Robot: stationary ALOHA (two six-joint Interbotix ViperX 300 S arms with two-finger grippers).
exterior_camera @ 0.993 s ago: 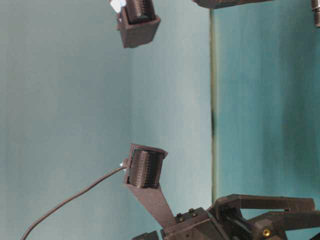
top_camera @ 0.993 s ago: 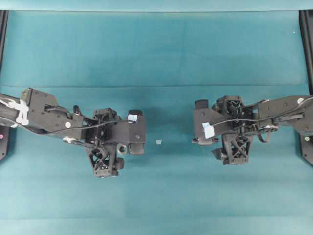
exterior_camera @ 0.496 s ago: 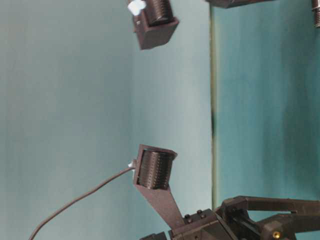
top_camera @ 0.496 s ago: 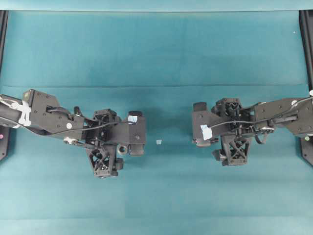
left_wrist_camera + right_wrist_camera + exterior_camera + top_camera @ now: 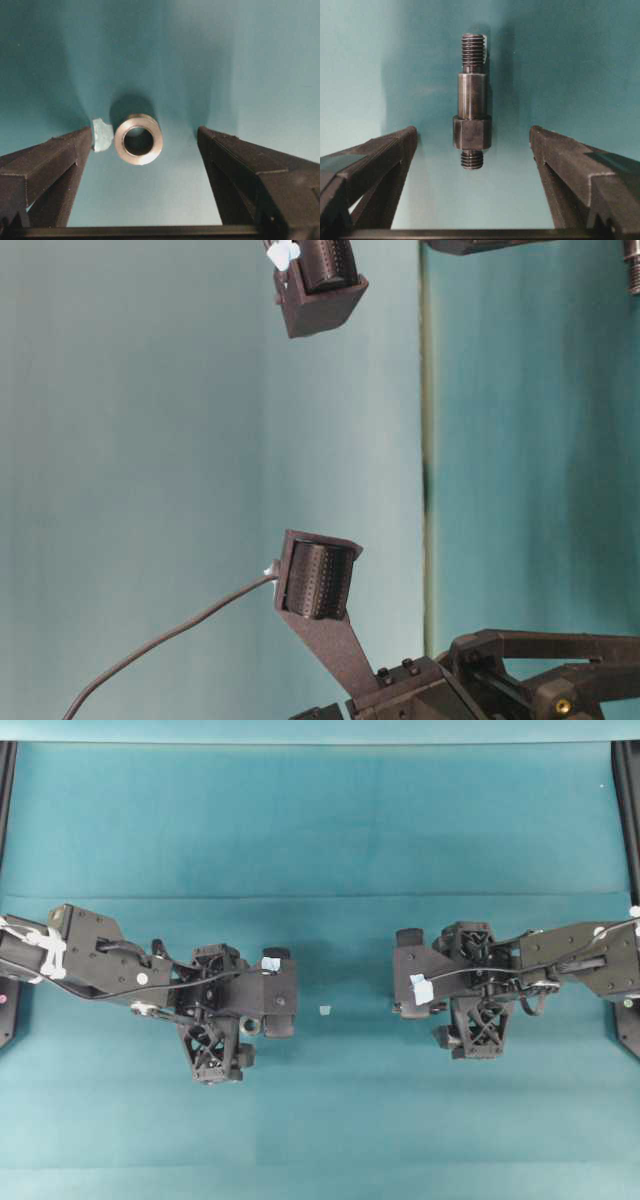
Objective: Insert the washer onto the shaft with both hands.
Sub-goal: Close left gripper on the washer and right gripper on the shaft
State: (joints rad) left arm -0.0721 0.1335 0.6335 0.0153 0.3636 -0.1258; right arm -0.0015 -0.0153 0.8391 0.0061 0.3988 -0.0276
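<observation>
The washer's dark hole [image 5: 138, 140] is wide and has a smooth edge, so the washer will go straight over the threaded end of the shaft when I push it on.
The washer [image 5: 138, 139], a thick grey metal ring with a dark hole, lies flat on the teal cloth. My left gripper [image 5: 145, 132] is open above it, one finger on each side and neither touching; the ring sits nearer the left finger. From overhead the washer [image 5: 252, 1023] peeks out under that gripper. The shaft [image 5: 472, 100], dark and stepped with threaded ends, lies on the cloth pointing away from the right wrist camera. My right gripper [image 5: 473, 130] is open and straddles its near end with wide gaps. Overhead, the shaft is hidden under that gripper.
A pale tape scrap [image 5: 102, 135] lies on the cloth by the left finger's tip, beside the washer. A tiny tape square [image 5: 324, 1010] lies on the cloth between the two grippers. Black frame rails [image 5: 628, 780] run along the left and right edges.
Both grippers have sunk closer to the cloth, still wide open. The left gripper has not shifted sideways. Washer and shaft have not moved.
</observation>
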